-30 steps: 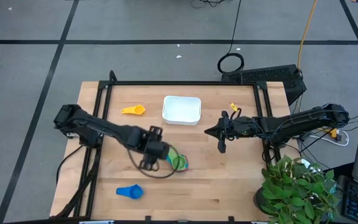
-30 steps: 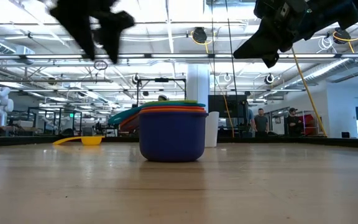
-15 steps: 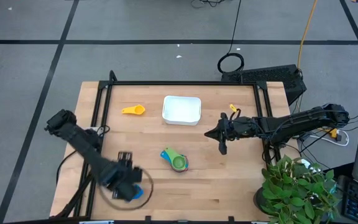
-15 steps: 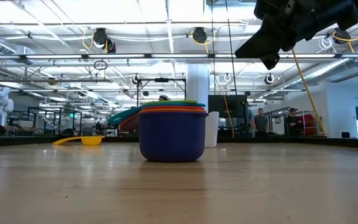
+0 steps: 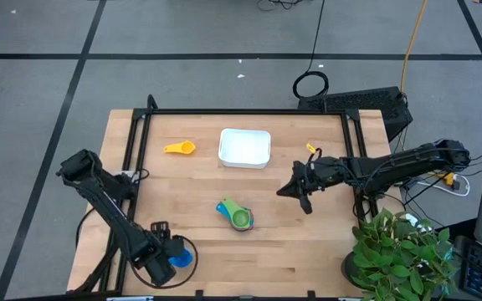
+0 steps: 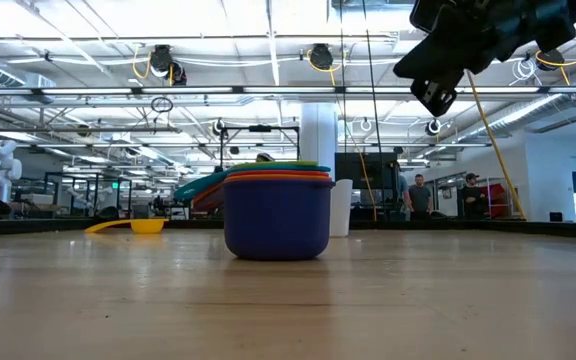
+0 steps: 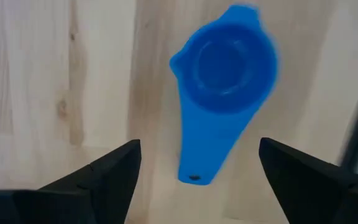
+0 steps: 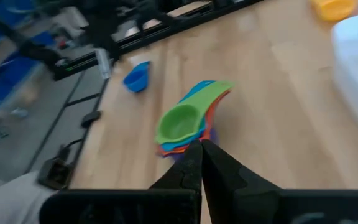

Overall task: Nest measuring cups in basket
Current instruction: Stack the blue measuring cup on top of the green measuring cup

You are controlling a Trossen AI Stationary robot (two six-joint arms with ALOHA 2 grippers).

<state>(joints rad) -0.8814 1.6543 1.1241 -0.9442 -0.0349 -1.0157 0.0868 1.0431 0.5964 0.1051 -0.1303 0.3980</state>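
The blue measuring cup's handle (image 7: 205,146) points into the gap (image 7: 197,177) between my left gripper's open fingers, so I should keep going down until it is between them, then close.
A blue measuring cup (image 7: 225,68) lies on the table near its front left, bowl up; it also shows in the high view (image 5: 182,257). My left gripper (image 7: 199,146) hovers over it, open, a finger on either side of the cup's handle, apart from it; in the high view the gripper (image 5: 167,251) covers the handle. Several cups stand nested in a stack (image 5: 237,215) at mid-table, green on top (image 8: 180,122), navy at the bottom (image 6: 276,220). A yellow cup (image 5: 179,148) lies left of the white basket (image 5: 244,147). My right gripper (image 5: 301,194) is shut and empty, raised right of the stack.
A black frame rail (image 5: 132,167) runs along the table's left side beside my left arm. A potted plant (image 5: 400,251) stands at the front right corner. People stand in the room beyond the far edge (image 6: 418,195).
My left gripper has swung from above the nested stack toward the table's near left corner and now hangs over the blue cup. My right gripper has turned a little in place. The cups have not moved.
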